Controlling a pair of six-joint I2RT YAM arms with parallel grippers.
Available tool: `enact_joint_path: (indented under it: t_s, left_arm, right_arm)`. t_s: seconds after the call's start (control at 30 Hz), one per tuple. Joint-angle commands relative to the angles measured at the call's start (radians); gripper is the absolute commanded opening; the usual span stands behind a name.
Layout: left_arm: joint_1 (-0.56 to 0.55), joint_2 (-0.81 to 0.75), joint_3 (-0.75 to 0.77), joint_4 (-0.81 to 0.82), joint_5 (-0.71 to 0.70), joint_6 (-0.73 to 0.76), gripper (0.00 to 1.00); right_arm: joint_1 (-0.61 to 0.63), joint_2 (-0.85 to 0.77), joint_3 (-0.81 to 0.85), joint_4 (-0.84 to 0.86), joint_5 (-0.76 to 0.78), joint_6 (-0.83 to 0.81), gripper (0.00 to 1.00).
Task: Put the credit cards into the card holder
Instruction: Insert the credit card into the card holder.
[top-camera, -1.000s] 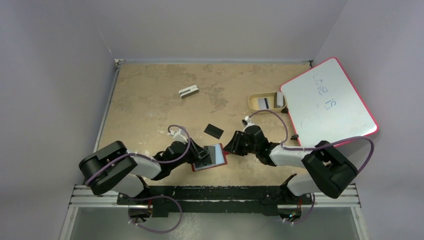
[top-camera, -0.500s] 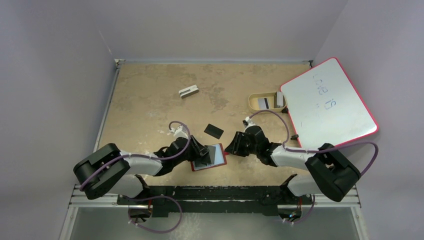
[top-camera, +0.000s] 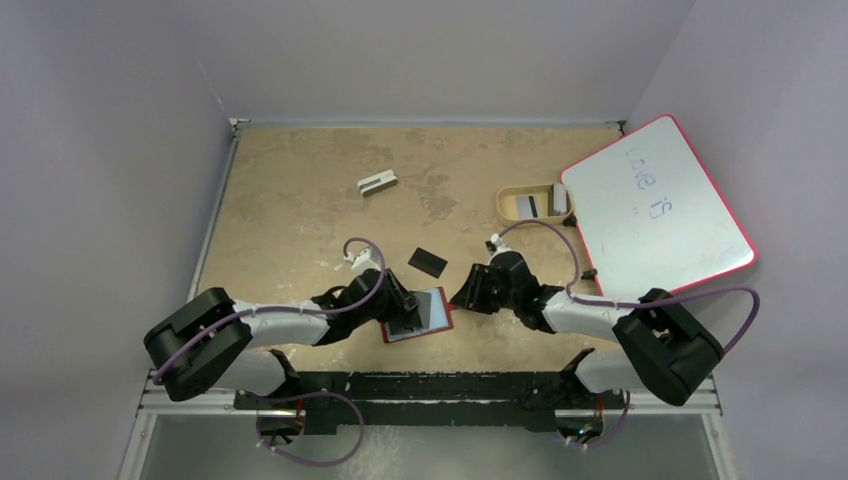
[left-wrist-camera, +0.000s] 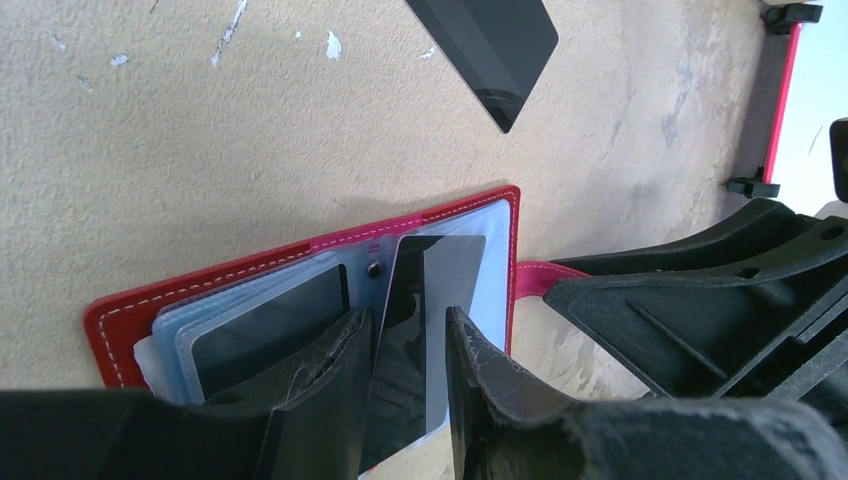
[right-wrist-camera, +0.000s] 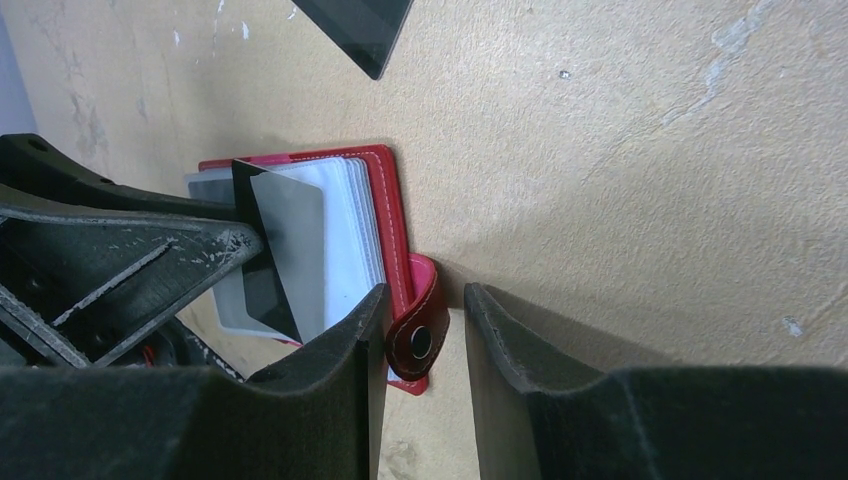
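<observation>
My left gripper is due to close, because the grey card sits only partway in the clear sleeve (left-wrist-camera: 426, 290) and its edge sticks out by the card holder's spine, between my open fingers. My left gripper should then push that edge (left-wrist-camera: 388, 290) deeper.
The red card holder (top-camera: 438, 322) lies open on the table near the front, its clear sleeves up; it also shows in the left wrist view (left-wrist-camera: 250, 270) and the right wrist view (right-wrist-camera: 395, 200). My left gripper (top-camera: 408, 312) (left-wrist-camera: 408, 318) is part open around a grey card (left-wrist-camera: 445, 290) (right-wrist-camera: 290, 240) that is tilted over the open sleeves. My right gripper (top-camera: 458, 298) (right-wrist-camera: 425, 292) is open at the holder's right edge, with the red snap strap (right-wrist-camera: 415, 335) between its jaws, against the left one. A black card (top-camera: 427, 261) (left-wrist-camera: 490, 45) lies flat just beyond the holder.
A tan oval tray (top-camera: 508, 205) holding more cards sits at the back right beside a red-framed whiteboard (top-camera: 655, 205). A small grey-white block (top-camera: 377, 183) lies at the back centre. The two grippers are close together over the holder.
My left arm has stretched out a little lower and its wrist has edged right. The card, the holder and my right gripper stay about where they were.
</observation>
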Motion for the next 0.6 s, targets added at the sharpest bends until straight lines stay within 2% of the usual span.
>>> enact_joint_path:
  t_s: [0.0, 0.17, 0.57]
  left_arm:
    - [-0.010, -0.022, 0.029, -0.110, -0.023, -0.012, 0.33]
    - [-0.011, -0.029, 0.073, -0.195, -0.039, -0.002, 0.33]
    - [-0.011, -0.059, 0.108, -0.248, -0.033, -0.002, 0.41]
  right_arm:
    - [0.006, -0.021, 0.032, -0.006, 0.024, -0.024, 0.36]
    - [0.006, -0.024, 0.032, -0.006, 0.021, -0.027, 0.36]
    - [0.013, -0.014, 0.035, 0.016, -0.010, -0.043, 0.36]
